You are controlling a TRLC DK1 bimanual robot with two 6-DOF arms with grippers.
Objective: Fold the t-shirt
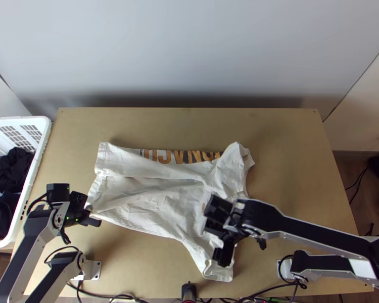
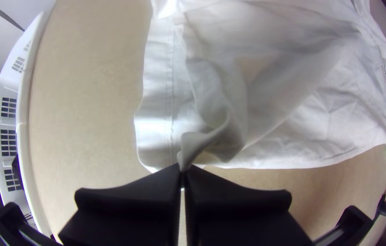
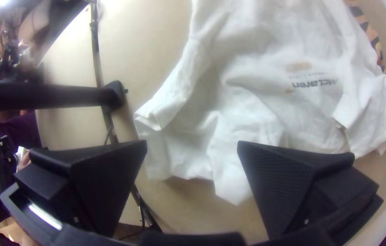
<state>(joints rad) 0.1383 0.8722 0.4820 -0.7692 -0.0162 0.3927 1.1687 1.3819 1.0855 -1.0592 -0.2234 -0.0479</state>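
Observation:
The t-shirt's hidden bottom side [image 1: 151, 204] should show more lettering when I fold the t-shirt's near edge over, because orange letters [image 1: 182, 156] peek out along the t-shirt's far edge.
The white t-shirt [image 1: 154, 202] lies wrinkled across the middle of the table, its far edge turned over beside a strip with orange letters. At its left near corner is my left gripper [image 1: 91, 216]; in the left wrist view the left gripper [image 2: 183, 173] is shut on a bunched bit of the t-shirt [image 2: 284, 91]. My right gripper [image 1: 224, 247] hangs over the sleeve at the shirt's near right part. In the right wrist view the right gripper [image 3: 193, 148] stands open, fingers wide apart, with the t-shirt [image 3: 256, 109] beyond them.
A white basket [image 1: 42, 146] with dark clothes stands at the table's left edge. Bare table [image 1: 290, 151] lies to the right of the shirt and along the back. A black post [image 1: 188, 292] stands at the near edge. A person is partly visible at the right wrist view's edge.

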